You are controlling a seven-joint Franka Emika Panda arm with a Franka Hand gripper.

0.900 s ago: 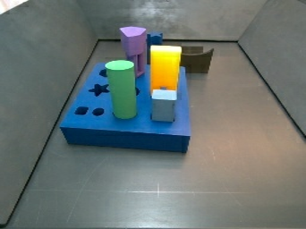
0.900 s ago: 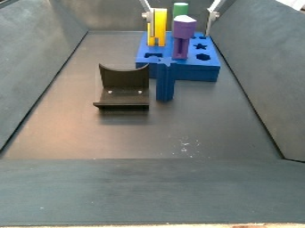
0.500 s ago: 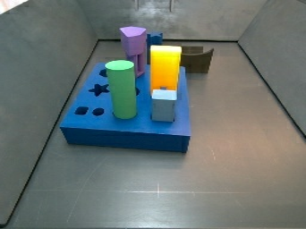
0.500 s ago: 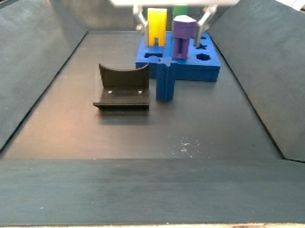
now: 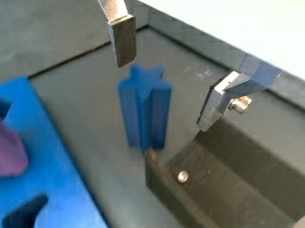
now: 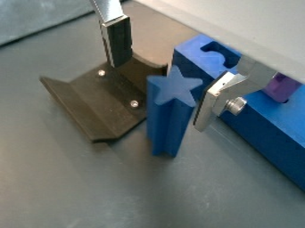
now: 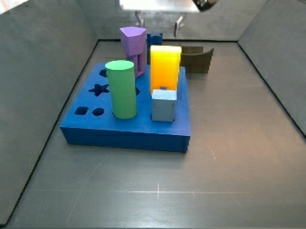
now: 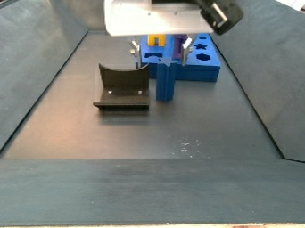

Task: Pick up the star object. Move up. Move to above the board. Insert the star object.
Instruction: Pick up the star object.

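My gripper will insert the star object, and I expect it to sink only partway into the star hole, because the green cylinder (image 7: 122, 89) stands high above the board.
The star object (image 6: 170, 116) is a tall dark-blue prism standing upright on the floor between the board (image 6: 256, 125) and the fixture (image 6: 95, 102). It also shows in a wrist view (image 5: 145, 114) and a side view (image 8: 166, 78). In a side view it is almost hidden behind the purple prism (image 7: 132, 46). My gripper (image 6: 167, 86) is open, with one finger on each side of the star's top and not touching it. It shows too in a wrist view (image 5: 165, 89) and both side views (image 8: 166, 53) (image 7: 159, 24). The board (image 7: 125, 130) has a star hole near its left edge.
On the board stand a green cylinder (image 7: 120, 89), a yellow block (image 7: 165, 63), a grey-blue cube (image 7: 164, 105) and the purple prism. The dark fixture (image 8: 121, 89) sits just left of the star object. Grey walls slope up around the floor.
The gripper has come down from the top edge of the side views and now straddles the star object's top. The pieces and the board have not moved.
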